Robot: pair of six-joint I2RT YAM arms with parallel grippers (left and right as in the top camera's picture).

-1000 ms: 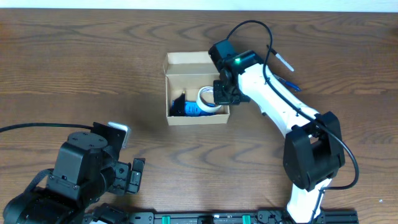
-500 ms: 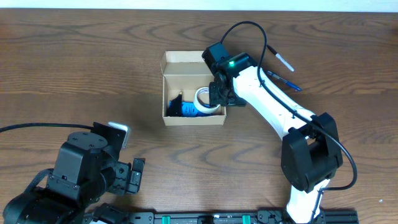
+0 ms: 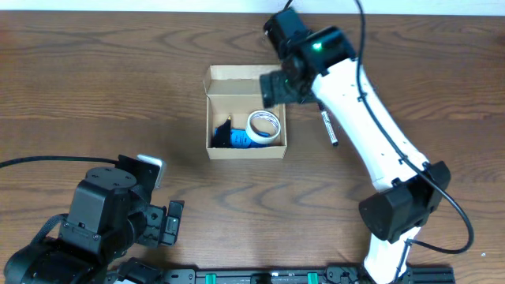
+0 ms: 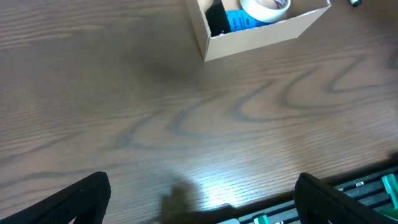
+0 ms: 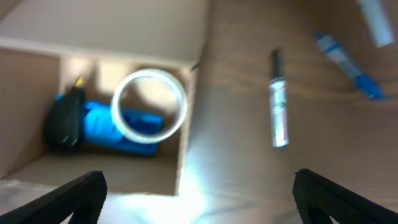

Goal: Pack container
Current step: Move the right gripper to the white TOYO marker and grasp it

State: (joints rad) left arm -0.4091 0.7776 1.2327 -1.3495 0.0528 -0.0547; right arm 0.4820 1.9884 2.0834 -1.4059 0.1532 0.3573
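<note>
My right gripper goes on to the marker's white part [image 5: 278, 117] and closes there, since the marker [image 3: 327, 124] is clear of the box and narrow across the open fingers.
The container [image 3: 246, 150] is a small tan cardboard box standing open in the middle of the table, its flap lid [image 3: 235, 79] folded back. Inside lie a white tape roll [image 3: 264, 126], a blue item [image 3: 241, 139] and a black item [image 3: 223, 130]. My right gripper [image 3: 276, 87] hovers open above the box's back right corner with nothing between its fingers; its wrist view looks down on the tape roll [image 5: 149, 102] and the box wall [image 5: 185, 155]. My left gripper [image 4: 199, 205] stands open and empty near the front edge, well short of the container [image 4: 261, 37].
A white and black marker [image 3: 329, 128] lies on the table just right of the box, also seen from the right wrist [image 5: 278, 115]. A blue pen [image 5: 348, 65] and another pen [image 5: 379, 18] lie farther right. The left arm's bulk [image 3: 102, 221] fills the front left corner.
My right gripper opened, let go of the tape roll inside the box and rose back toward the far side. The box slid slightly left. The left arm has not moved.
</note>
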